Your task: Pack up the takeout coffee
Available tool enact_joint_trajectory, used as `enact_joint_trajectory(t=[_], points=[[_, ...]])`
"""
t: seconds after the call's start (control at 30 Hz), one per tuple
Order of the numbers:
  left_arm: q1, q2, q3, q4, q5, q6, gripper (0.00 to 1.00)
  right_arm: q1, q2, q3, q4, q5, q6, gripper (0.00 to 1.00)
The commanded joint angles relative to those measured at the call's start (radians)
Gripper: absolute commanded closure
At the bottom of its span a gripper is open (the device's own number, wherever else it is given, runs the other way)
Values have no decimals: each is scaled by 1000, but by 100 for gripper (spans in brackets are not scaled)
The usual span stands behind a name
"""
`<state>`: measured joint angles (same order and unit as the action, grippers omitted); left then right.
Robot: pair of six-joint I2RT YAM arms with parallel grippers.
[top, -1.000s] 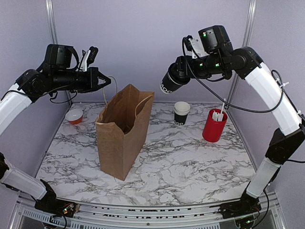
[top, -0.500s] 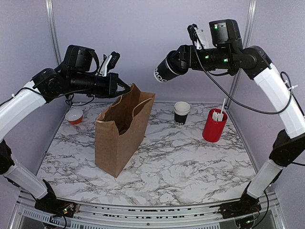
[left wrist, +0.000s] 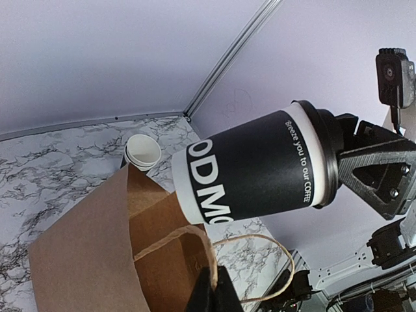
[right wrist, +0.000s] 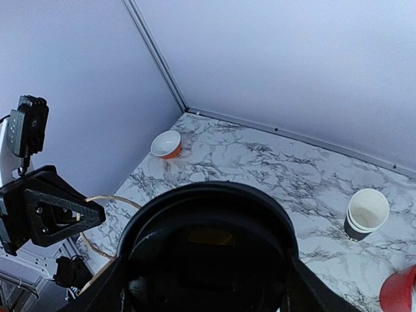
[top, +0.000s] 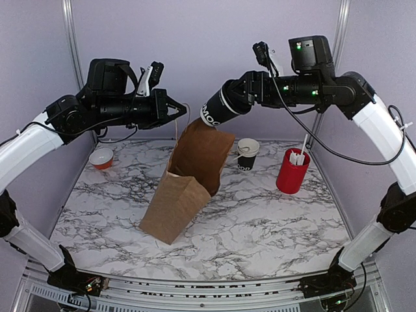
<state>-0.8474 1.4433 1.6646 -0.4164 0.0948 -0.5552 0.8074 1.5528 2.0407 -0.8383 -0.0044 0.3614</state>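
Note:
The brown paper bag point(top: 174, 207) is tilted by its handle, so I should lower it upright with my left gripper before my right gripper lowers the cup into the bag's opening point(top: 207, 151).
My right gripper point(top: 244, 97) is shut on the takeout coffee point(top: 218, 109), a black cup with white lettering and a black lid. It holds the cup on its side in the air, base toward the mouth of the brown paper bag point(top: 188, 179). The left wrist view shows the cup point(left wrist: 253, 166) just above the bag's opening point(left wrist: 97, 253). My left gripper point(top: 181, 112) is shut on the bag's paper handle point(left wrist: 211, 257) and holds the bag lifted and tilted. In the right wrist view the cup's lid point(right wrist: 208, 253) fills the lower frame.
A nested stack of black cups point(top: 247, 154) stands at the back centre right. A red cup of white sticks point(top: 292, 169) stands to its right. A small orange and white bowl point(top: 101, 158) sits at the back left. The marble table point(top: 260, 214) has purple walls behind.
My left gripper has pulled the bag's top up and rightward, tilting the bag off its upright stand. My right gripper has carried the cup left and up to the bag's mouth.

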Motion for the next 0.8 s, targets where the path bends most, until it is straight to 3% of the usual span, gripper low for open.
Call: enact_joint_trajectory(t=[0.0,0.23,0.43,0.77], points=[[-23,16,-19,101,-59,-75,100,13,-47,-12,12,-39,41,36],[-62,63,3,191,-109,-125,100,19,-81,-68,-56,-51,72,37],[-131,108,27,247,-174,-134,100,48,-32,9,-199,-26,78,37],[-183,45,-116,410,-299,-203,100,91,28,27,-327,57,96,38]])
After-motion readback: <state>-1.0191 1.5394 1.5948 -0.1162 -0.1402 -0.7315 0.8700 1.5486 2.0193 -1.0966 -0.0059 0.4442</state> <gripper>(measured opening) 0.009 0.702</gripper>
